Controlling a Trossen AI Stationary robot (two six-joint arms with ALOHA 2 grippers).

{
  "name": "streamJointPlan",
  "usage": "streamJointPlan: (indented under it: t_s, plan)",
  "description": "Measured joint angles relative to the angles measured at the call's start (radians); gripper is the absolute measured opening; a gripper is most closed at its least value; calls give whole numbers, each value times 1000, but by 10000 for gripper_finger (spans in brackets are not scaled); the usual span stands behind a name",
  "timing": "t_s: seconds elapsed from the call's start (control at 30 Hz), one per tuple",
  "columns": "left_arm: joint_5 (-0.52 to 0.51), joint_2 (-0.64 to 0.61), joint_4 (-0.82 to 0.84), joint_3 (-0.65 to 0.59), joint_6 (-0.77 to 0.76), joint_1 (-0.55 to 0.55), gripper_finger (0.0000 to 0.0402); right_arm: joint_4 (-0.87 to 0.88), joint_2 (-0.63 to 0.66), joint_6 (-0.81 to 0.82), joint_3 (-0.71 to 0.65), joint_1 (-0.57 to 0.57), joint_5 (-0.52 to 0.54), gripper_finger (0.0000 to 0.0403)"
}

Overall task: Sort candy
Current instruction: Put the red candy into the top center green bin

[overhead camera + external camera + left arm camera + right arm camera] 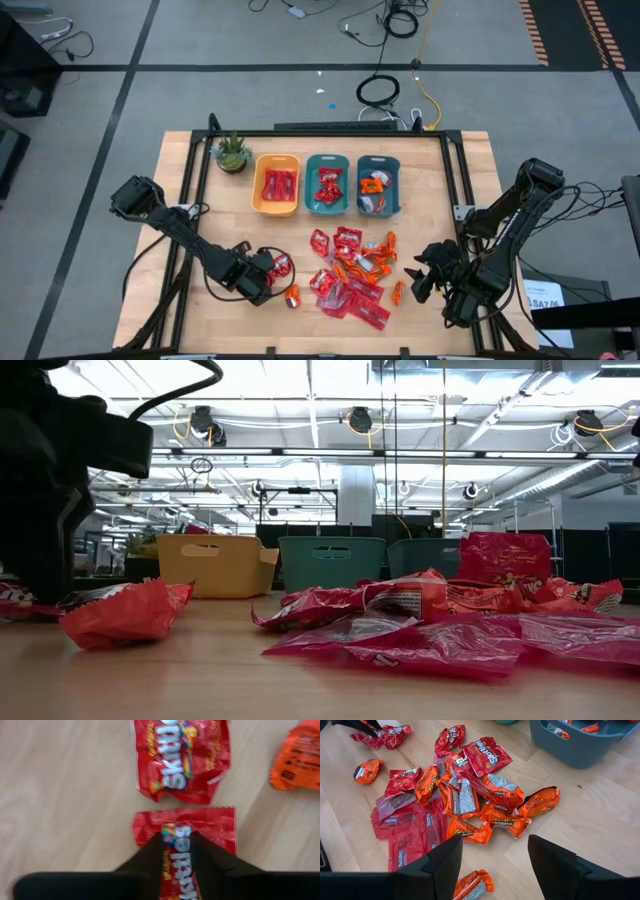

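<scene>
Next, my left gripper moves back up, opens wide around the packet's sides (226,831) and pinches the packet, because the nearer Skittles packet (179,846) lies flat under its closed fingers.
Two red Skittles packets lie side by side on the wooden table left of the candy pile (350,275). My left gripper (176,855) stands over the nearer packet (200,825), pointing down and nearly shut without holding it. The other packet (182,755) lies flat just beyond it, and an orange piece (297,757) lies close by. In the high view the left gripper (270,272) is at the near left of the pile. My right gripper (495,865) hovers open at the pile's right, touching nothing. The nearer Skittles packet lies loose under my left gripper's two fingers, which come from above and point down. A narrow strip along the packet's printed middle (176,840) shows in the gap between them. The rest of the packet lies flat on the table.
Three bins stand in a row at the back: yellow (277,184), teal (327,184) and blue-grey (378,186), each holding some candy. A small potted plant (232,152) stands left of them. One orange piece (293,297) lies alone near the front.
</scene>
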State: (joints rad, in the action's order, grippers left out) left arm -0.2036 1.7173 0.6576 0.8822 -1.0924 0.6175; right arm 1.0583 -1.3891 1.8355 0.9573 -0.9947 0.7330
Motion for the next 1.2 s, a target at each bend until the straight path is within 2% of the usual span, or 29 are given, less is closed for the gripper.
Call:
streamJointPlan:
  t_s: [0.1, 0.13, 0.27, 0.63, 0.93, 1.03, 1.2]
  plan:
    - [-6, -1, 15, 2, 14, -1, 20, 7, 0, 0, 0, 0, 0, 217]
    - [-7, -1, 17, 2, 16, -1, 11, 9, 0, 0, 0, 0, 0, 217]
    - [-6, -2, 38, 9, 4, -2, 4, 10, 0, 0, 0, 0, 0, 217]
    - [2, -58, 240, 100, 1, -2, 1, 25, 0, -8, 0, 0, 0, 217]
    - [-23, -102, 246, 116, -1, -2, 5, 24, 0, -8, 0, 0, 0, 217]
    - [-5, -102, 242, 116, -7, -2, 24, 24, 0, -8, 0, 0, 0, 217]
    - [-8, -103, 242, 117, -131, -7, 75, 23, 0, -3, 0, 0, 0, 217]
